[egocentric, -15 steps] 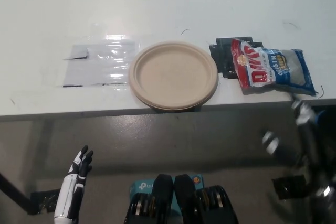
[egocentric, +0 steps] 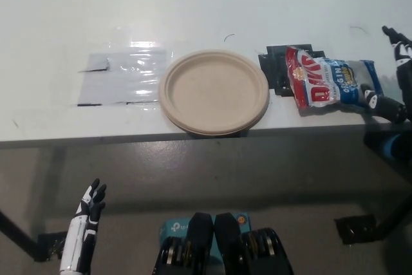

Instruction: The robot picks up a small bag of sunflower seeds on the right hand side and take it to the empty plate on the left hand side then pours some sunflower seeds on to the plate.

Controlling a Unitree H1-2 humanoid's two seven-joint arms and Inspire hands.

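The bag's red end [egocentric: 298, 78] faces the beige plate, so a small scatter of seeds will spill from that end when the robot tips the bag.
A red, white and blue bag of sunflower seeds [egocentric: 329, 84] lies flat on the white table [egocentric: 193, 4] near its front edge, at the right. A beige plate [egocentric: 213, 91] with nothing on it sits left of the bag, its rim just over the table edge. My black right hand [egocentric: 391, 82] is open at the bag's right end, fingers spread, one raised at the far side and one low by the bag's corner. I cannot tell whether it touches the bag. My white left hand [egocentric: 84, 223] hangs low below the table, open.
A clear plastic sheet [egocentric: 122, 78] is taped to the table left of the plate. Black tape patches [egocentric: 277, 69] lie between plate and bag. Below the table edge is grey floor.
My right hand has moved forward to the bag's right end. The left hand has barely moved.
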